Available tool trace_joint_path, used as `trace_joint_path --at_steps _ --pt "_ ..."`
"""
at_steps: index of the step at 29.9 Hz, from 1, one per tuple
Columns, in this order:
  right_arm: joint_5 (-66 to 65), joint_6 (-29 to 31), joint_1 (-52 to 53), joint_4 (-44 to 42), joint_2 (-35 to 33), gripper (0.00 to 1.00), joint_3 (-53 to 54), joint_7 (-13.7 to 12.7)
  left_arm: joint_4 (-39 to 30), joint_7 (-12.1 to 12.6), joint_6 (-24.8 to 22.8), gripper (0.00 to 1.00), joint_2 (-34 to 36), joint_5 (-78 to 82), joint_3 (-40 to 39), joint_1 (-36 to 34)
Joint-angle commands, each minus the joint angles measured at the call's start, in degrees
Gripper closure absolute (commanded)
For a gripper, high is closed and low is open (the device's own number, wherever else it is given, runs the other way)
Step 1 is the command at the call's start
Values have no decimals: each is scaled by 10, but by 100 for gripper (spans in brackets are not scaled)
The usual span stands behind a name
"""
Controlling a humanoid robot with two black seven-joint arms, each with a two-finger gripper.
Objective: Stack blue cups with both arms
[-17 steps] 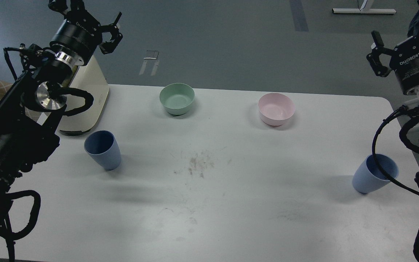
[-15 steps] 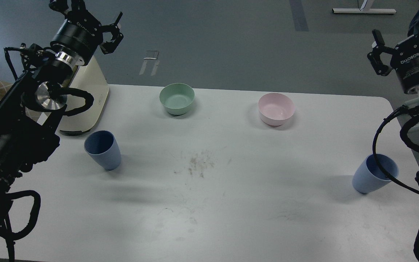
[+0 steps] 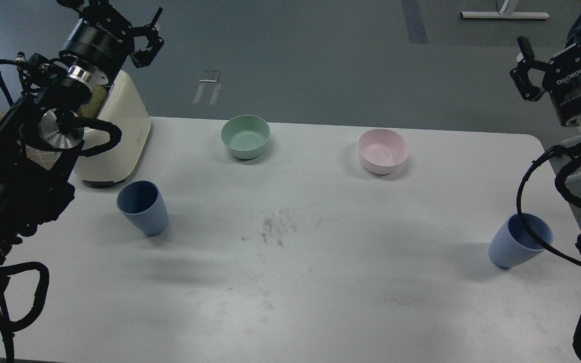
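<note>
Both blue cups narrow gently (image 3: pixel 153 221) toward their bases. The second blue cup (image 3: pixel 519 242) will therefore go only partway down when I lower it into the other one.
Two blue cups stand upright on the white table (image 3: pixel 321 282). The left blue cup (image 3: pixel 141 206) is near the table's left side. The right blue cup (image 3: pixel 515 244) is near the right edge, with a black cable of my right arm crossing its rim. My left gripper (image 3: pixel 114 17) is open and empty, high at the far left, well behind and above the left cup. My right gripper (image 3: pixel 553 45) is open and empty, high at the far right, well behind and above the right cup. Its far finger is cut off by the view's top edge.
A cream appliance (image 3: pixel 121 136) stands at the table's back left, just under my left wrist. A mint-green bowl (image 3: pixel 245 135) and a pink bowl (image 3: pixel 383 150) sit along the back. A dirty smudge (image 3: pixel 275 227) marks the table's middle.
</note>
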Motion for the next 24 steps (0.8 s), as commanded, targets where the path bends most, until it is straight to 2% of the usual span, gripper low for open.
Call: trace_joint_path --at_steps 1,17,24 --pt "0 0 3 0 2 0 -2 0 -1 -1 -1 2 1 0 0 -4" --pt "0 0 -19 25 15 0 2 1 -15 0 -2 2 -4 2 5 -14" --pt "0 0 -20 36 12 0 4 1 -47 1 4 4 24 29 16 -4"
